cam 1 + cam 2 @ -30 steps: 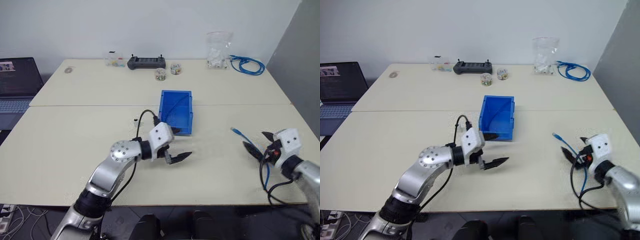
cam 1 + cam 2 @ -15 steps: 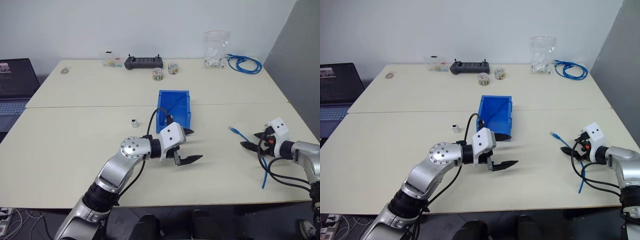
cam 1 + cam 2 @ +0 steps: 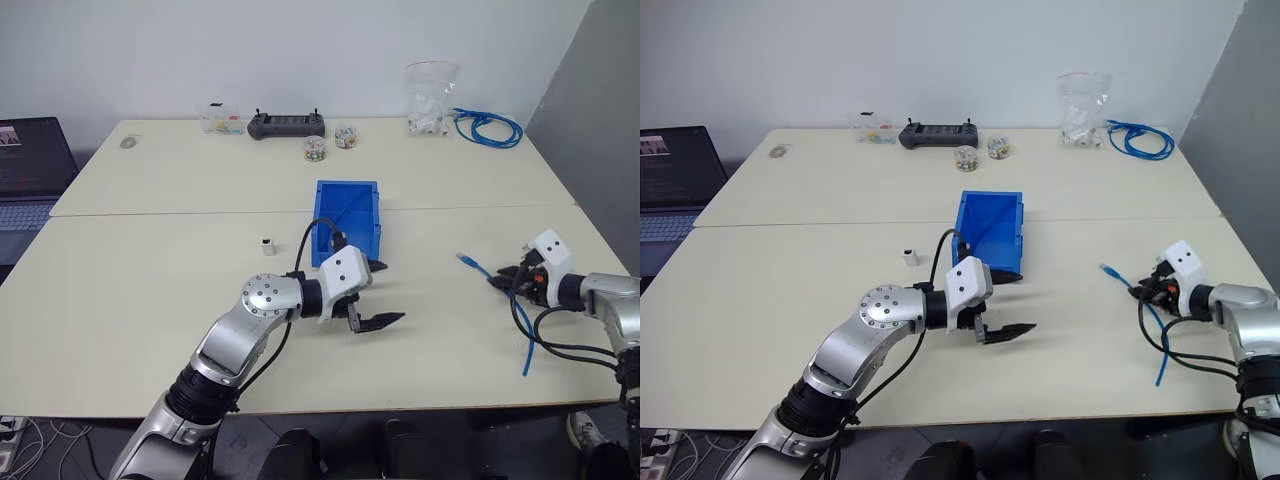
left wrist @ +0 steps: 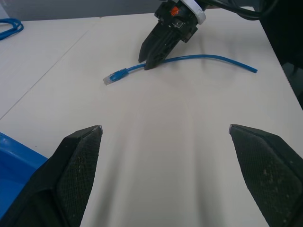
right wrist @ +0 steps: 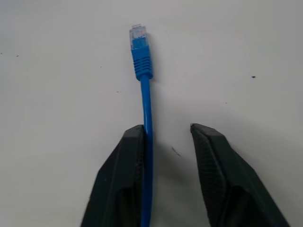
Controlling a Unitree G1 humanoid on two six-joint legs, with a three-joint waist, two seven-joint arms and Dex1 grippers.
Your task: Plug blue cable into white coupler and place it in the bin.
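Observation:
The short blue cable rests in one smooth, shallow curve [image 4: 206,56], so I expect its loose tail [image 3: 527,370] to stick out in a springy arc when the robot carries the plug end.
The blue cable [image 3: 478,268] lies loose on the table at the right, its clear plug [image 5: 137,33] pointing toward the bin. My right gripper [image 5: 166,128] is down at it, fingers a narrow gap apart on either side; one finger [image 5: 128,161] touches the cable. The white coupler [image 3: 266,243] sits alone on the table, left of the blue bin [image 3: 345,225]. My left gripper [image 3: 390,292] hovers open and empty just in front of the bin's near right corner, pointing toward the cable [image 4: 208,57].
Along the table's far edge are a black controller [image 3: 288,124], two small jars [image 3: 316,148], a clear box [image 3: 222,117], a clear bag of white parts [image 3: 430,100] and a coiled blue cable bundle [image 3: 490,127]. A laptop [image 3: 30,165] stands at the left.
The head camera shifted. My right gripper moved forward along the cable and its wide-open fingers narrowed around it. The left gripper moved a little sideways, open.

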